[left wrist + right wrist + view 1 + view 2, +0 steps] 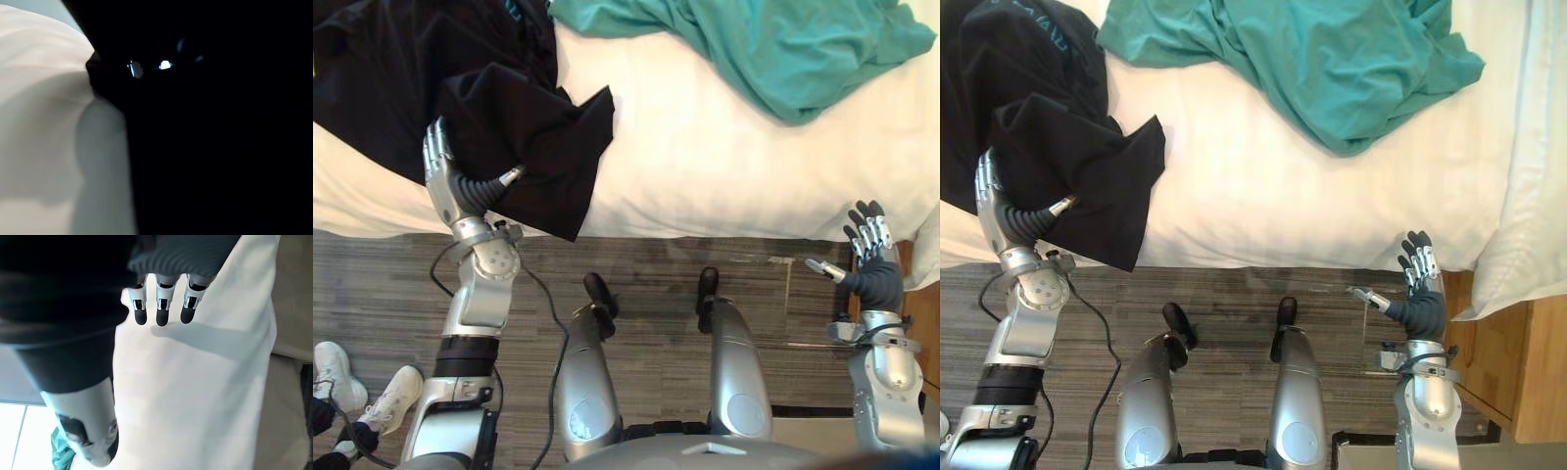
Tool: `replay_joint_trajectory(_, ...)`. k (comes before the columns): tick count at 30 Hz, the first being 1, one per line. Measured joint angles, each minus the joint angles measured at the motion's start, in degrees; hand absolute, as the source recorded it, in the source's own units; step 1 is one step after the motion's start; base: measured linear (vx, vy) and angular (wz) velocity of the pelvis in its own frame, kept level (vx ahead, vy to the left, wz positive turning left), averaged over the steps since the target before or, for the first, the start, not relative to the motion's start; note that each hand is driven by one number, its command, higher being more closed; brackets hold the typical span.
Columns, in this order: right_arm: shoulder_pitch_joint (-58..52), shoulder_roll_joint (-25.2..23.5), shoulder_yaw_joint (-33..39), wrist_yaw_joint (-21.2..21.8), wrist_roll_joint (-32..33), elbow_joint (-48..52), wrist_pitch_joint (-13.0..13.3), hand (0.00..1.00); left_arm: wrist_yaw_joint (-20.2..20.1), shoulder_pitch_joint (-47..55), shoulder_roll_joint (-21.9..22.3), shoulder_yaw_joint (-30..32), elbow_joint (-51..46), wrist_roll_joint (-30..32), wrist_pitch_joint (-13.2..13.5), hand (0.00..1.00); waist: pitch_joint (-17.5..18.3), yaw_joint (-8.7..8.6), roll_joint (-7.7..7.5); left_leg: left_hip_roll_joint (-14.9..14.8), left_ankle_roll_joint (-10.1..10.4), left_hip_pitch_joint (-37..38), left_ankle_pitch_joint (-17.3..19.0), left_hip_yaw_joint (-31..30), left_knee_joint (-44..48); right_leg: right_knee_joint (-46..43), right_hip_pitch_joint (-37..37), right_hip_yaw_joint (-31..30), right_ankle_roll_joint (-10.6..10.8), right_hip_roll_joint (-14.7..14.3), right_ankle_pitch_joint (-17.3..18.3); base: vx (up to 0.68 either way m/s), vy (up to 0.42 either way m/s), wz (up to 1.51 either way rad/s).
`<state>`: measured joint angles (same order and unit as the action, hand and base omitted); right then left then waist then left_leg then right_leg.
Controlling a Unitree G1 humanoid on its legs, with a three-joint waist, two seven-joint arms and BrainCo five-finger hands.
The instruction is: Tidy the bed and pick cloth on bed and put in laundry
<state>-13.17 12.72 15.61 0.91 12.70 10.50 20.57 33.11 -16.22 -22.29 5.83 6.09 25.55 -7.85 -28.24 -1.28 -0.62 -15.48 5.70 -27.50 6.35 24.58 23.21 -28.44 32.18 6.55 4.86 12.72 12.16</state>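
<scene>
Loose folds go down to the teal cloth's limp edge (793,117), so the teal cloth will bunch up and sag from the robot's right gripper when the robot carries it.
A black cloth (509,108) lies bunched on the left of the white bed (705,166), with one corner hanging over the near edge. My left hand (442,181) is raised against that corner, fingers straight and thumb stretched out across the fabric. In the left wrist view the black cloth (220,147) is right in front of the hand, beside white sheet (39,122). A teal cloth (783,49) is spread at the far right of the bed. My right hand (873,264) hovers open by the bed's near right corner, holding nothing; its fingertips (164,313) point at the white sheet (195,396).
A white pillow (1518,196) hangs off the bed's right end above a wooden nightstand (1523,372). A person's white shoes (337,377) stand on the grey wood floor (646,259) at the lower left.
</scene>
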Motion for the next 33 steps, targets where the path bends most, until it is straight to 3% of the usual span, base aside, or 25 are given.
replay_joint_trajectory(3,0.9,1.4,-0.1,1.6,1.9,1.0,2.0,0.00,-0.2,0.3,0.9,1.7,0.0,4.5,-1.7,1.00,-0.2,-0.08,1.15,0.6,0.0,-0.7,-1.0,0.2,-1.7,0.0,1.5,-0.2,0.0,0.1,0.0,0.01,-0.007,0.01)
replay_joint_trajectory(7,2.8,3.9,-0.5,1.7,2.2,4.5,5.0,0.00,2.2,2.7,0.9,3.0,0.0,4.8,-2.5,1.00,0.0,-0.75,1.90,1.4,-0.1,0.3,-1.6,1.2,-3.5,0.0,2.2,-1.0,0.0,0.4,0.0,0.03,-0.003,-0.09)
replay_joint_trajectory(10,3.3,4.5,-0.5,1.2,2.1,7.5,5.4,0.00,3.4,3.5,0.9,3.2,1.4,4.2,0.2,1.00,0.0,-0.88,1.94,1.8,-0.2,1.3,-1.7,1.9,-4.4,-0.1,2.2,-1.1,0.0,0.7,0.0,0.03,0.009,-0.08)
replay_joint_trajectory(14,4.3,5.3,-0.5,1.0,-1.6,14.0,5.1,0.00,1.9,4.0,0.9,2.7,2.9,-3.0,8.6,1.00,0.0,-0.84,1.92,2.7,-0.4,3.2,-2.1,1.7,-5.3,-0.1,0.1,-0.5,0.0,1.6,0.0,0.04,0.015,0.11)
replay_joint_trajectory(17,4.4,6.3,-0.4,1.1,-6.1,18.3,4.4,0.00,-5.0,5.1,0.9,1.7,3.0,-9.8,14.1,1.00,0.1,-0.70,1.86,3.2,-0.4,5.9,-2.1,1.5,-5.5,0.0,-3.3,0.6,0.0,2.4,0.0,0.05,0.036,0.15)
replay_joint_trajectory(19,4.4,6.3,-0.4,1.2,-8.7,20.8,3.1,0.00,-12.2,6.3,0.9,1.4,2.2,-16.7,17.3,1.00,0.1,-0.37,1.68,3.6,-0.4,8.0,-2.1,1.4,-6.1,0.0,-5.4,0.7,0.1,2.6,-0.1,0.05,0.036,0.11)
replay_joint_trajectory(21,4.5,6.4,-0.5,1.6,-11.7,23.6,1.8,0.00,-23.0,8.4,1.3,0.8,1.9,-26.8,19.6,1.00,0.6,0.43,1.06,3.7,-0.4,10.2,-2.0,1.5,-6.1,0.0,-7.9,1.7,0.1,3.1,-0.1,0.04,0.023,0.04)
replay_joint_trajectory(24,4.7,6.5,-0.6,3.0,-14.5,24.5,-0.5,0.00,-34.1,11.8,3.3,0.8,2.0,-38.0,19.6,1.00,3.2,0.68,-0.54,3.7,-0.7,11.3,-1.9,1.4,-6.0,0.1,-9.7,2.7,0.2,3.2,-0.1,0.06,0.006,0.08)
replay_joint_trajectory(26,6.6,6.5,-1.3,3.0,-17.8,24.4,-3.3,0.00,-42.6,16.5,5.9,-1.2,4.0,-45.9,18.7,1.00,5.1,0.72,-2.58,3.6,-1.1,13.8,-1.6,1.2,-5.7,0.5,-13.0,3.5,0.3,3.3,-0.2,0.10,0.008,0.07)
replay_joint_trajectory(28,9.5,7.0,-3.0,2.2,-19.8,22.1,-5.1,0.00,-47.1,19.7,7.9,-4.2,10.5,-51.1,15.7,1.00,6.9,0.58,-4.53,3.4,-1.9,14.5,-1.1,-0.2,-3.9,0.9,-15.1,3.9,1.0,3.1,-0.7,0.09,0.006,0.05)
replay_joint_trajectory(31,14.3,8.6,-3.5,0.0,-21.7,15.0,-8.3,0.00,-49.0,20.9,10.3,-5.7,18.3,-53.9,12.0,1.00,7.4,0.99,-6.66,0.9,-2.2,10.8,-0.9,-3.0,5.7,4.2,-18.5,4.2,0.6,1.7,-2.6,0.08,0.010,0.07)
replay_joint_trajectory(32,16.8,9.0,-4.1,-1.8,-23.0,10.4,-10.2,0.00,-49.0,21.4,10.7,-5.8,20.3,-55.1,10.3,1.00,7.1,1.75,-7.97,1.7,0.4,7.5,2.9,-5.3,6.3,6.2,-19.9,4.4,0.4,1.2,-3.3,0.05,0.089,-0.04)
replay_joint_trajectory(33,18.2,9.6,-4.7,-3.2,-23.2,5.9,-12.3,0.00,-48.7,22.2,10.7,-5.8,20.8,-55.4,9.3,1.00,7.2,2.46,-7.94,1.9,-3.6,6.6,2.6,-6.6,3.9,7.0,-20.6,5.7,1.0,-0.6,-3.5,0.04,0.138,-0.02)
